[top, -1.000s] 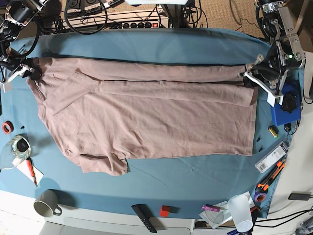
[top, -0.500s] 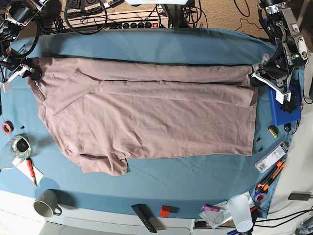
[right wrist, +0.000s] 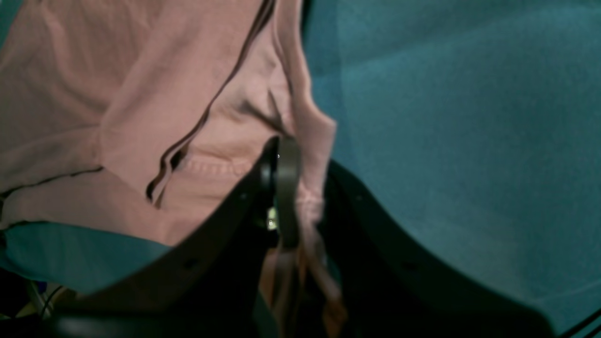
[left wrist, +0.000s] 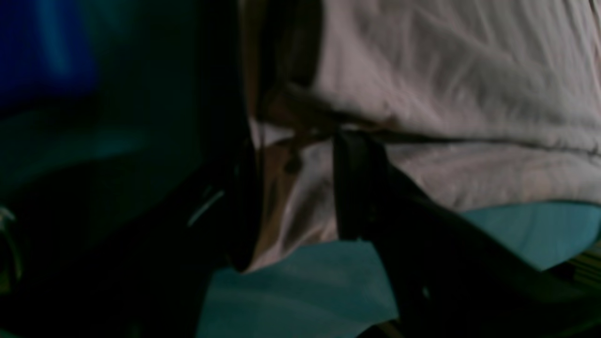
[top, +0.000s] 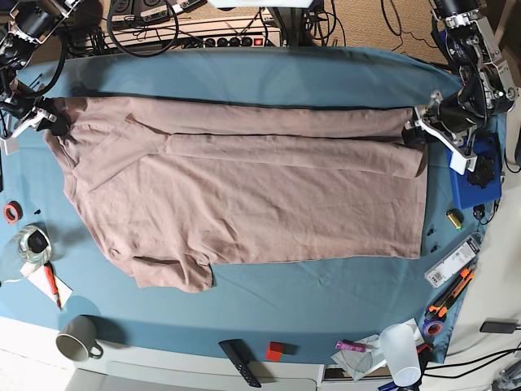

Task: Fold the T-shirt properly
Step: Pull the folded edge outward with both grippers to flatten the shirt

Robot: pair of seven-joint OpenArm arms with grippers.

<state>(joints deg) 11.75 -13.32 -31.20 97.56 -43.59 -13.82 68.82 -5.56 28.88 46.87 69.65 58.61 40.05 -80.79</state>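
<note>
Next, my left gripper clamps down, because the T-shirt's folded edge point(top: 252, 108) is sagging and its hem corner point(top: 413, 137) is loose between the fingers. Both grippers should then pull that edge tight.
The pink-beige T-shirt point(top: 244, 195) lies flat on the teal table cloth point(top: 326, 301), its far long edge folded over toward the middle. One sleeve sticks out at the near left. My right gripper point(top: 50, 120) sits at the shirt's far-left corner, and in the right wrist view the right gripper point(right wrist: 305, 159) is shut on a bunched fold of T-shirt point(right wrist: 141, 94) fabric. My left gripper point(top: 416, 130) is at the far-right hem corner. In the blurred left wrist view the left gripper point(left wrist: 300, 145) has its jaws apart, with T-shirt point(left wrist: 446, 70) hem lying between them.
A blue box point(top: 476, 183) sits just right of the left gripper. Tools point(top: 454, 262) lie along the right edge. A mug point(top: 77, 338), a remote point(top: 240, 362), a red block point(top: 274, 352) and a white cup point(top: 400, 346) line the near edge. Cables and a power strip point(top: 236, 39) run along the back.
The left gripper shifted a little right at the hem corner, then came back left. The shirt and the right gripper have not moved.
</note>
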